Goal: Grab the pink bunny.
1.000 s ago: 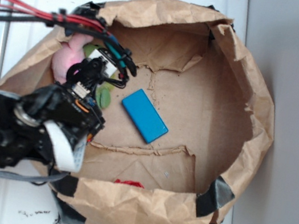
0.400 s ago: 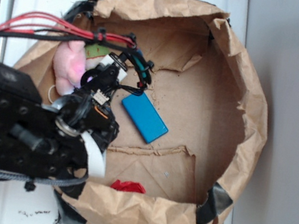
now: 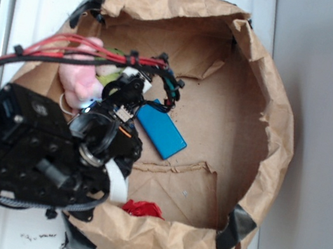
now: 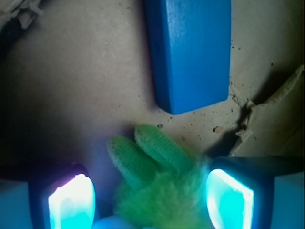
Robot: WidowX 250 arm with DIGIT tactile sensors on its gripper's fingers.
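The green plush [image 4: 159, 191] is between the gripper's fingers, so the robot should lift clear and then come down over the pink bunny [image 3: 82, 82] by the bag's side.
The pink bunny [image 3: 78, 81] lies against the left wall of the brown paper bag [image 3: 277, 125], partly under my red and black cables. Only a sliver of it shows in the wrist view, at the bottom edge. My gripper [image 3: 128, 87] hangs just right of it, over a small green plush toy [image 3: 113, 70]. In the wrist view my gripper [image 4: 150, 200] is open, and the green plush [image 4: 159, 193] sits between the lit fingers [image 4: 71, 202]; its fur brushes the right one, with a gap on the left. The bunny is not between the fingers.
A blue block [image 3: 161, 129] lies on the bag's floor just right of the gripper, directly ahead in the wrist view [image 4: 190, 52]. A red wad of fabric [image 3: 142, 209] rests by the near wall. Torn cardboard flaps [image 3: 178, 165] cross the floor. The crumpled bag walls ring everything.
My arm has swung right and toward the blue block, off the bunny's side and over the green plush. The bag's left wall has shifted, and more of the red fabric shows.
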